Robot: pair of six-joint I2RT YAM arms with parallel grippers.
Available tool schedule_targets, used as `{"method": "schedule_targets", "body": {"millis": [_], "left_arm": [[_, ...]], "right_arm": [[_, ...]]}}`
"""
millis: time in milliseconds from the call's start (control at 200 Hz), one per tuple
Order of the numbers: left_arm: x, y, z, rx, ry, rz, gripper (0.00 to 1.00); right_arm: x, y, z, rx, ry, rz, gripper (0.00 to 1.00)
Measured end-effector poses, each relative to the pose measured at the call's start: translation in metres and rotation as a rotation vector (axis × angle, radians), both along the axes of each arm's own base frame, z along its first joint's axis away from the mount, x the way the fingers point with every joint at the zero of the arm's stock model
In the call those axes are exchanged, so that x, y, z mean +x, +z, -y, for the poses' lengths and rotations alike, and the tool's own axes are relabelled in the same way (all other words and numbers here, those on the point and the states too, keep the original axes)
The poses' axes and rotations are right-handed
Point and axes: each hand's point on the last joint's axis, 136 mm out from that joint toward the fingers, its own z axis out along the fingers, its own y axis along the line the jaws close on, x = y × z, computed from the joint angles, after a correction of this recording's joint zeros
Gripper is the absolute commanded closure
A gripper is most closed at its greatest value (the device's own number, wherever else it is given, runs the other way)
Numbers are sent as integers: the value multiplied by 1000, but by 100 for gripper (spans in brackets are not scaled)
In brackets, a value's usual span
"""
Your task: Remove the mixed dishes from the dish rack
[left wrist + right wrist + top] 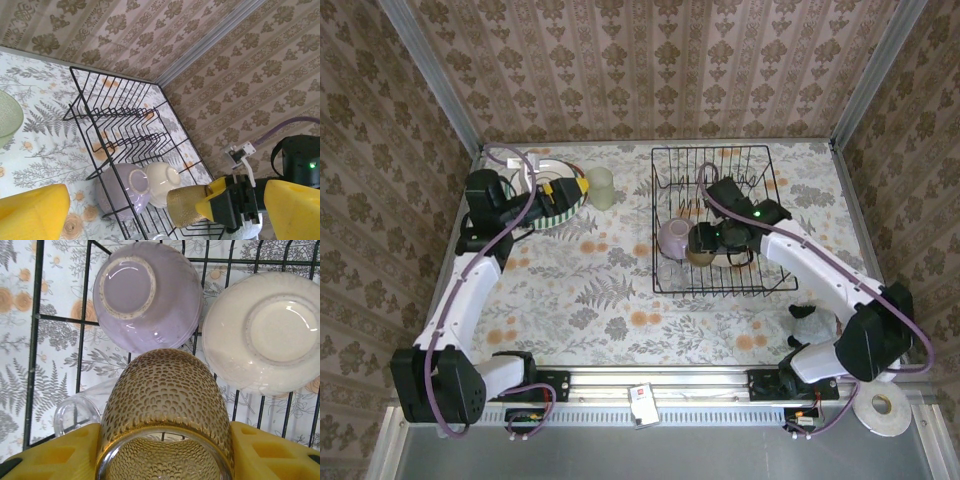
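My left gripper should keep moving toward the cup's free rim (pixel 170 209) and close there, as my right gripper is holding the amber cup's closed end.
The black wire dish rack (pixel 760 170) stands right of centre on the table. In its near end lie a lavender bowl (pixel 672 238) (pixel 147 295), a cream bowl (pixel 262 332) (pixel 162 182) and an amber cup (pixel 167 400) (pixel 187 205), all bottom-up or on their sides. My right gripper (pixel 708 240) (pixel 165 455) is shut on the amber cup, one yellow finger on each side of it near the closed end. My left gripper (pixel 568 187) (pixel 165 200) hangs open at the far left above a green-white striped plate (pixel 558 212). A pale-green cup (pixel 601 187) stands beside that plate.
A clear glass (pixel 75 415) lies in the rack beside the amber cup. The rack's upright tines (pixel 130 135) fill its far half. A white crumpled object (pixel 812 322) and a tape roll (pixel 880 412) lie near the right arm's base. Wallpapered walls enclose the table.
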Motion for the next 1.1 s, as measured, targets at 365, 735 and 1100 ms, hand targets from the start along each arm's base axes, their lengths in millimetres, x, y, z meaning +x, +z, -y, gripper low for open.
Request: {"method": "schedule_targets", "body": {"millis": [365, 735, 1100], "left_arm": [[2, -12, 43, -76, -137, -43, 0], [1, -34, 102, -208, -315, -123, 8], [-10, -55, 151, -334, -478, -242, 13]], "right_arm": [[6, 37, 18, 208, -45, 34, 69], [20, 77, 18, 442, -30, 123, 71], [28, 98, 10, 638, 3, 153, 72]]}}
